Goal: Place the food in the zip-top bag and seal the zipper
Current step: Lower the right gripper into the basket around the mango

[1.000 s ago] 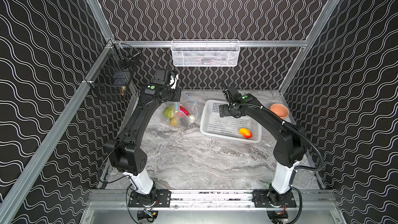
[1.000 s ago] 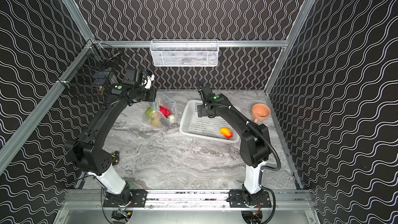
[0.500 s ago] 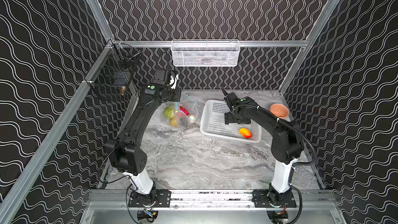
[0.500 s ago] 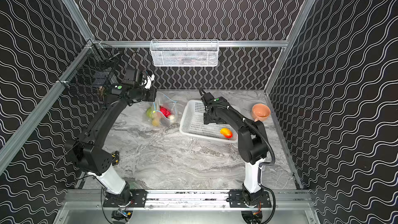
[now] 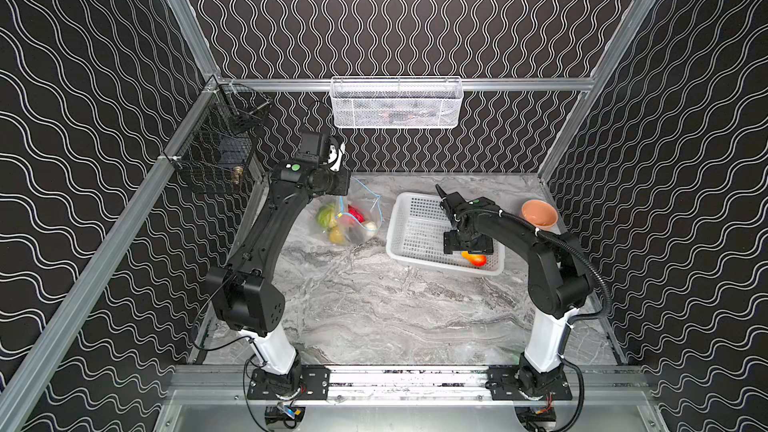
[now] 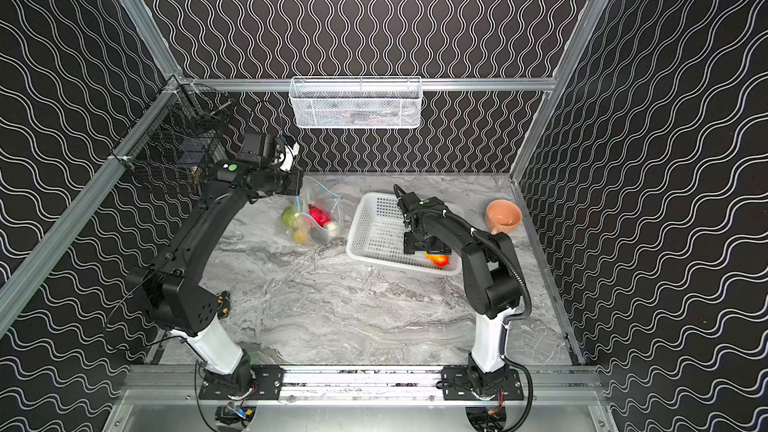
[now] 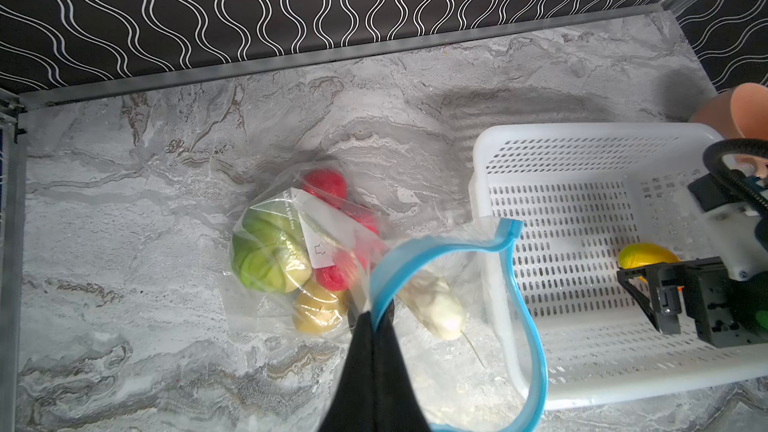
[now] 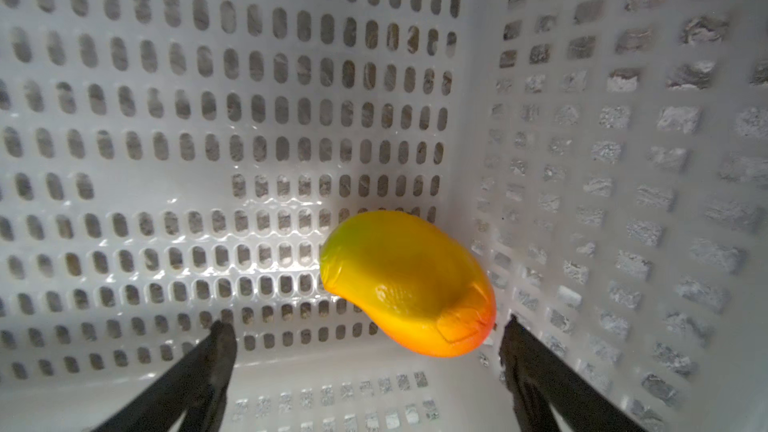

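Observation:
The mango's orange end (image 5: 478,260) is close against the basket's side, so the robot's right gripper should first pull the mango toward the basket's middle (image 5: 434,235) and then grip it fully for the bag.
The zip-top bag (image 7: 320,238) lies on the marble table left of the basket, and both top views show it (image 5: 365,211) (image 6: 328,209). My left gripper (image 7: 372,317) is shut on its mouth edge, holding the light-blue zipper (image 7: 415,255) up in an open loop. Inside the bag are a green melon (image 7: 266,259), red strawberries (image 7: 326,184), a lemon (image 7: 316,309) and a white radish (image 7: 440,309). The mango (image 8: 409,280) (image 5: 473,258) lies in a corner of the basket. My right gripper (image 8: 368,324) is open just above it, one finger on each side, holding nothing.
The white perforated basket (image 5: 399,205) (image 6: 365,209) holds only the mango, and its walls stand close around my right fingers. An orange cup (image 5: 539,214) stands at the back right. A white mesh basket (image 5: 397,103) hangs on the back wall, a black wire cage (image 5: 216,151) on the left.
My right gripper has moved from the basket's far side to its near right corner and down over the mango. The left gripper and the bag have not moved.

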